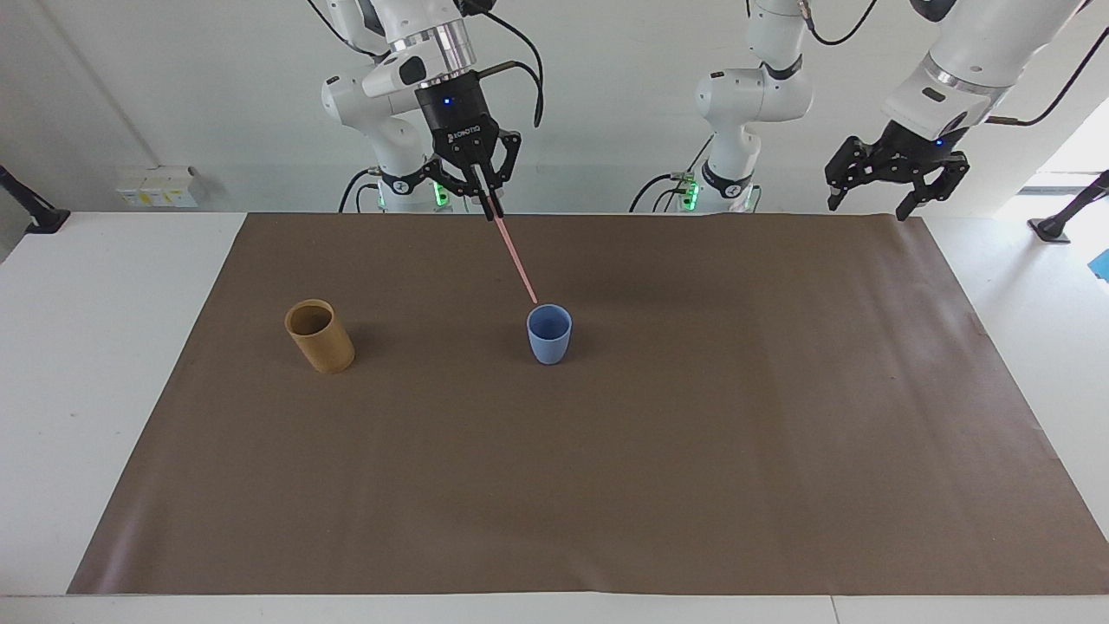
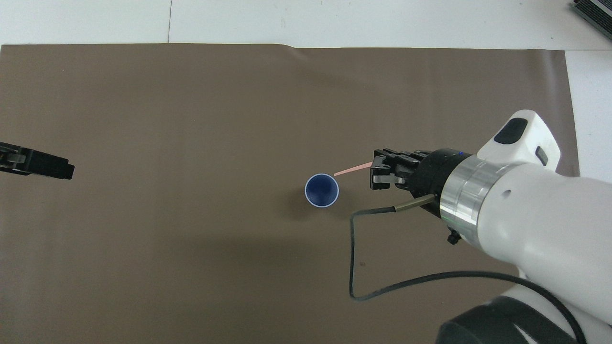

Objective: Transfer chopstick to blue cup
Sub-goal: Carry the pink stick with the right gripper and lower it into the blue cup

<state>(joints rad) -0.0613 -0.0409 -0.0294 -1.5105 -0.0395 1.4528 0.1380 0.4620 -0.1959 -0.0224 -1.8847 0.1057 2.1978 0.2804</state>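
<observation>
My right gripper is moving the chopstick, and the chopstick's lower tip (image 1: pixel 535 301) points down toward the blue cup's opening (image 1: pixel 548 321). I should keep moving it over and down until the tip is inside.
The pale pink chopstick (image 1: pixel 515 258) (image 2: pixel 353 168) hangs slanted in the air with my right gripper (image 1: pixel 491 208) (image 2: pixel 375 167) shut on its upper end. Its lower tip is just above and beside the rim of the blue cup (image 1: pixel 549 338) (image 2: pixel 322 190), on the side toward the right arm's end of the table, and not inside it. The blue cup stands upright in the middle of the brown mat (image 1: pixel 693 433). My left gripper (image 1: pixel 866 211) (image 2: pixel 62 169) waits open and empty, raised over the mat's edge at the left arm's end.
A taller tan cup (image 1: pixel 320 336) stands upright on the mat toward the right arm's end; the right arm hides it in the overhead view. The right arm's cable (image 2: pixel 354 267) loops over the mat near the robots. White table surrounds the mat.
</observation>
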